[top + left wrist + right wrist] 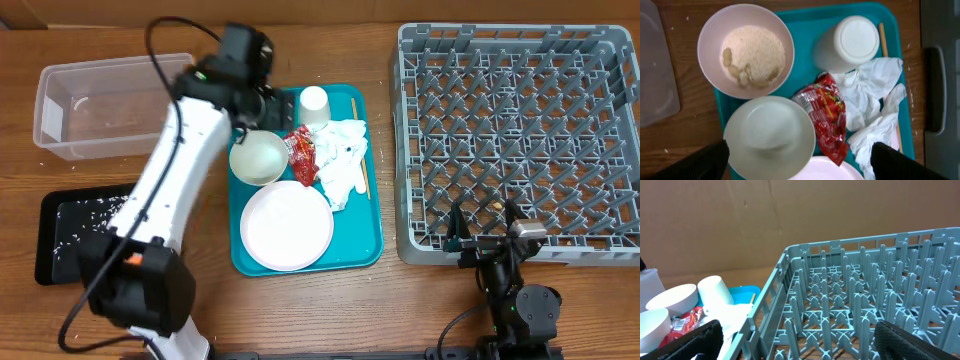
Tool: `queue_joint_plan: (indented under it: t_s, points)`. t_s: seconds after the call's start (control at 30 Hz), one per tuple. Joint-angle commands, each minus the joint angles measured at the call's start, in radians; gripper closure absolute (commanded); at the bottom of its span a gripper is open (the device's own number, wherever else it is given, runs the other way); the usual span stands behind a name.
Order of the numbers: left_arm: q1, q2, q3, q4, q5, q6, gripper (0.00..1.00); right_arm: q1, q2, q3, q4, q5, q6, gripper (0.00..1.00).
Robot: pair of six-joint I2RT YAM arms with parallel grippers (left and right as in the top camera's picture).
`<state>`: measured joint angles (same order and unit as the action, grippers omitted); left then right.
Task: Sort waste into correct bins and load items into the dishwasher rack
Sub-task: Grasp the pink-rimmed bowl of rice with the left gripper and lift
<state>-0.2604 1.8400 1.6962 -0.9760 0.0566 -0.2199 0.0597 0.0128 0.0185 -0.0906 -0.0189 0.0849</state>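
Open tray (804,54) lies between the rim of the food scraps bowl (789,73) and the white cup. My left gripper should keep going down until its fingers are on both sides of that rim.
On the teal tray (365,240) lie a large white plate (287,226), an empty white bowl (258,157), a white cup (314,104), a red wrapper (302,155), crumpled napkins (345,156) and a thin wooden stick (355,140). My left gripper (270,105) hovers open over the tray's far left. In the left wrist view the gripper (800,167) sits above the empty bowl (769,137), with a bowl of pale food scraps (746,50), the cup (847,42), wrapper (827,117) and napkins (872,107) beyond. My right gripper (490,238) (800,345) is open at the rack's near edge. A bit of orange carrot shows by my left arm.
The grey dishwasher rack (520,130) (865,290) fills the right side and holds no dishes. A clear tub (110,105) stands at the far left. A black tray (70,235) with scattered pale grains lies in front of it, partly under my left arm.
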Motion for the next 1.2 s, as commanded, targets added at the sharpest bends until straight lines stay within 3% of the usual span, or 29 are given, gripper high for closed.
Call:
queue_joint_plan:
  t_s: [0.0,0.1,0.33,0.6,0.87,1.03,1.17]
  points:
    - [0.024,0.112,0.106,-0.069,0.109,0.134,0.07,0.003,-0.009,-0.010,0.006,0.003,-0.003,0.00]
    - [0.004,0.168,0.109,-0.056,0.005,0.203,0.08,0.003,-0.009,-0.010,0.006,0.003,-0.003,0.00]
    - [-0.038,0.311,0.109,0.026,-0.274,0.236,0.09,0.003,-0.009,-0.010,0.006,0.003,-0.003,0.00]
    - [-0.037,0.371,0.108,0.123,-0.285,0.239,0.20,0.003,-0.009,-0.010,0.006,0.003,-0.003,0.00]
    - [-0.037,0.372,0.108,0.181,-0.220,0.244,0.24,0.003,-0.009,-0.010,0.006,0.003,-0.003,0.00]
    - [-0.037,0.386,0.108,0.188,-0.193,0.243,0.37,0.003,-0.009,-0.010,0.006,0.003,-0.003,0.00]
    - [-0.034,0.393,0.108,0.187,-0.194,0.243,0.59,0.003,-0.009,-0.010,0.006,0.003,-0.003,0.00]
